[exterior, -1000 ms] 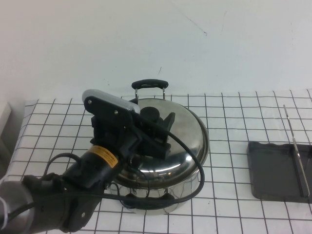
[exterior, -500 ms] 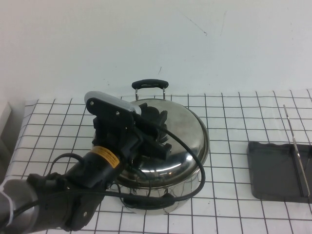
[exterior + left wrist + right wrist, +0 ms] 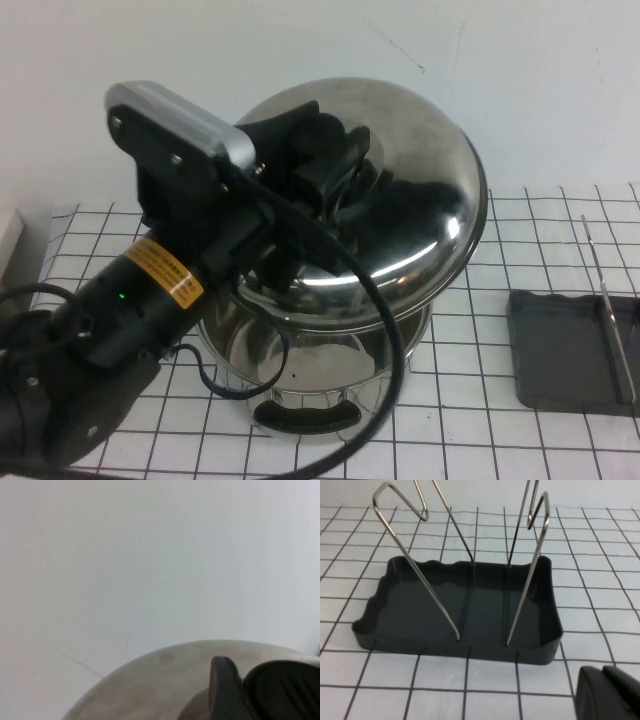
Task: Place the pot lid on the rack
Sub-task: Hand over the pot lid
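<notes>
My left gripper has the pot lid over the pot [image 3: 425, 225], a long way from the rack. It should pass the lid to my right gripper beside the rack [image 3: 562, 352].
My left gripper [image 3: 325, 165] is shut on the black knob [image 3: 322, 140] of the shiny domed pot lid [image 3: 420, 230] and holds it tilted in the air above the open steel pot [image 3: 320, 370]. In the left wrist view one finger [image 3: 225, 690] presses against the knob [image 3: 287, 692] on the lid [image 3: 165, 680]. The dark grey rack [image 3: 560, 350] with wire rods sits at the right edge of the table. In the right wrist view the rack [image 3: 420, 615] stands empty just beyond my right gripper [image 3: 607, 692], whose fingers are together. The right gripper is out of the high view.
The pot has a black handle [image 3: 305, 412] on its near side. The table carries a white cloth with a black grid [image 3: 470, 420]. A white wall [image 3: 300, 50] stands behind. The rack's thin rods [image 3: 610, 310] stand upright.
My left gripper has lifted the lid off the pot, up and slightly to the right, and tilted it. The pot's inside now shows. The rack has not moved.
</notes>
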